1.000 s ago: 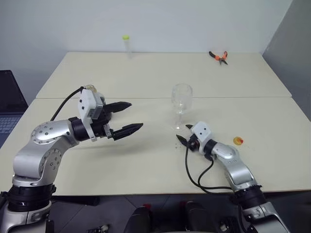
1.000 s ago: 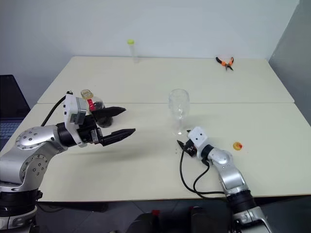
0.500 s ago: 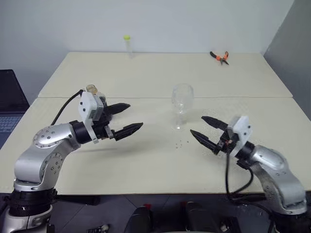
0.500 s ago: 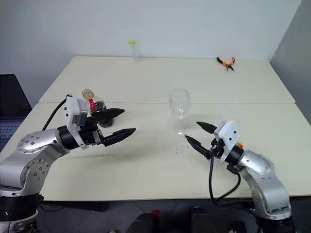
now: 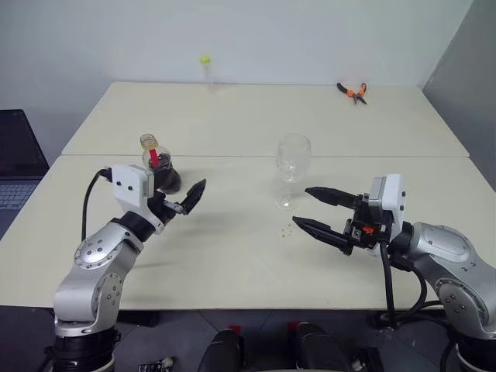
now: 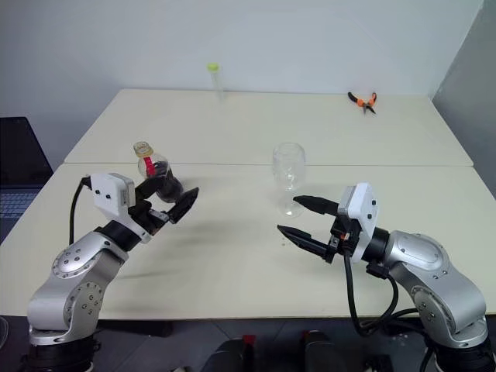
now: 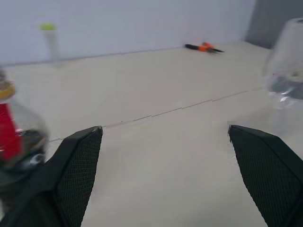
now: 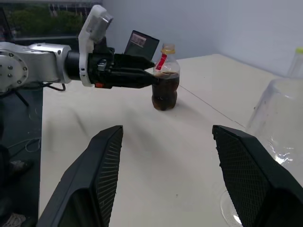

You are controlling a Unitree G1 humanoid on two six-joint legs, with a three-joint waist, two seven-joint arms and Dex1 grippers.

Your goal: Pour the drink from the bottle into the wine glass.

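My left gripper needs to grip the bottle next and only then pour from the bottle's clear opening, which stands open with its cap off, so the dark drink will run out in a thin stream.
The bottle stands upright on the table's left side, squat and clear, with dark drink in its lower half and a red band at the neck. My left gripper is open just right of the bottle, one finger close beside it, and it holds nothing. The wine glass stands upright near the table's middle and looks empty. My right gripper hovers open and level just right of the glass's foot, pointing left, with nothing between its fingers.
Orange-handled pliers lie at the back right. A thin clear tube with a yellow-green top stands at the back edge. A laptop sits off the table's left side. Small specks dot the table by the glass.
My right arm has lifted off the table and drawn back, its open gripper now level. My left gripper has swung left and down, ending beside the bottle.
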